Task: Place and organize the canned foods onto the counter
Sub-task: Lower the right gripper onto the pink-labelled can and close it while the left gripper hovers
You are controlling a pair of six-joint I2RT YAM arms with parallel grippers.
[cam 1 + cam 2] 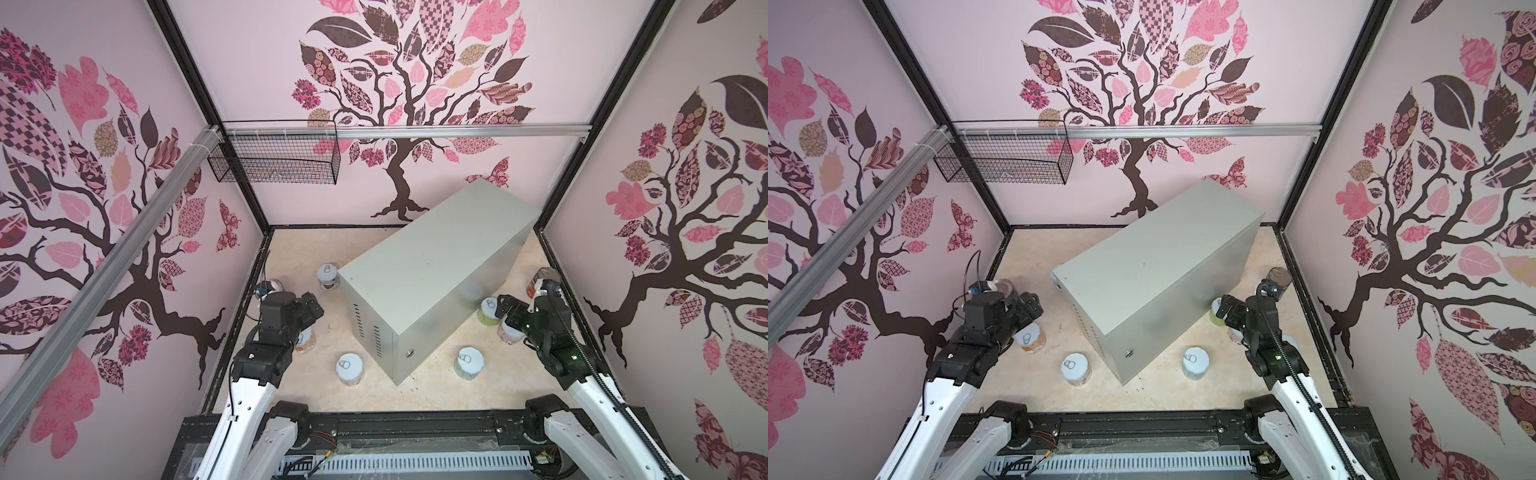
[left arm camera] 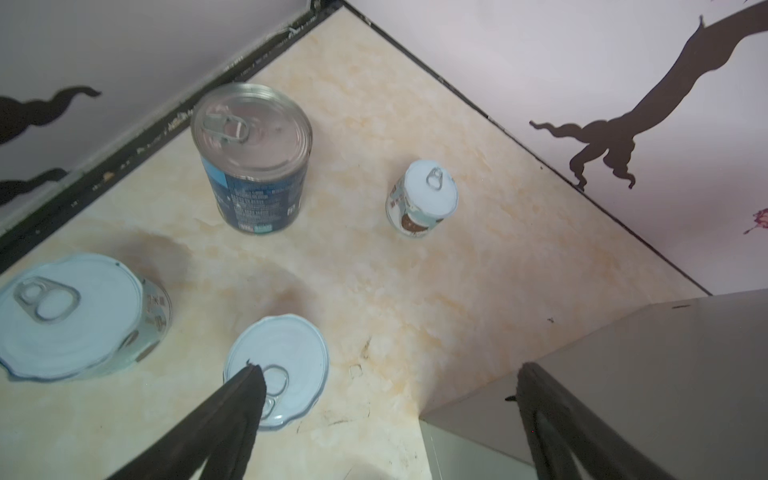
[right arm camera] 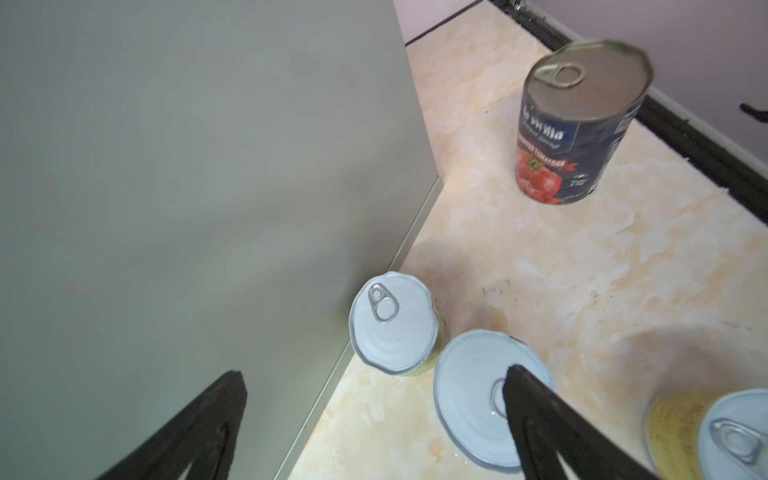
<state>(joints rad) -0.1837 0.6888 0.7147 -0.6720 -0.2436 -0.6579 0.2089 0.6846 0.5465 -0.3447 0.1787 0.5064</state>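
Observation:
I should keep lowering my right gripper until its fingers straddle the pink can, since the pink can [image 3: 478, 393] stands upright with open space [image 3: 600, 393] toward the yellow can.
The counter [image 1: 436, 266] [image 1: 1154, 270] stands slantwise mid-floor with a bare top. Canned foods stand upright on the floor around it. On its left are a tall blue can [image 2: 253, 158] and short cans [image 2: 424, 197] [image 2: 291, 349] [image 2: 70, 316]. My left gripper [image 1: 313, 307] [image 2: 389, 370] hangs open above these, holding nothing, one finger over a short can's lid. On the right stand the tomato can [image 3: 577, 124] and short cans [image 3: 392, 324] [image 3: 465, 374] [image 3: 727, 432]. My right gripper [image 1: 505, 307] [image 3: 374, 374] hovers open and holds nothing, straddling the counter's edge and a short can.
Two more short cans [image 1: 350, 368] [image 1: 469, 361] stand on the floor near the counter's front end. A black wire basket [image 1: 274, 158] hangs from the rail on the back wall. Patterned walls close in the floor on three sides.

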